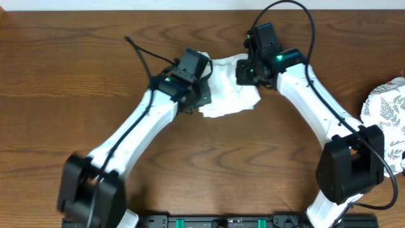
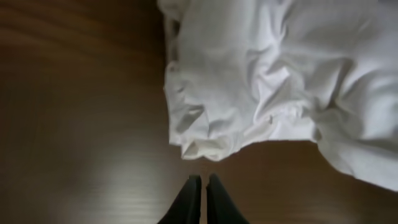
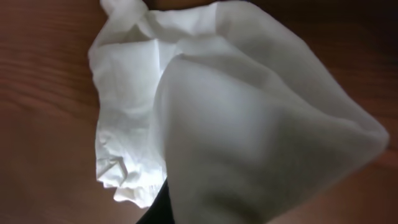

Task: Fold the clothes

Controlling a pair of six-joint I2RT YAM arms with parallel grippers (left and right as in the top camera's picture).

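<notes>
The white garment's crumpled edge (image 1: 211, 113) is beside my left gripper, which is shut and empty, so my left gripper should move back while my right gripper drags the garment (image 1: 229, 85) clear.
A crumpled white garment (image 1: 228, 88) hangs from my right gripper above the wooden table, between my two grippers. In the left wrist view the garment (image 2: 261, 81) fills the upper right. My left gripper (image 2: 202, 182) is shut and empty, its tips just short of the garment's near edge; in the overhead view it (image 1: 200, 95) sits at the garment's left side. My right gripper (image 1: 248, 73) is at the garment's right side. In the right wrist view a lifted fold of the garment (image 3: 249, 124) drapes over the gripper (image 3: 160, 206), hiding all but one dark finger; it looks shut on the fabric.
A white cloth with a grey leaf pattern (image 1: 387, 120) lies at the table's right edge. The brown wooden table (image 1: 76, 76) shows bare wood around the garment.
</notes>
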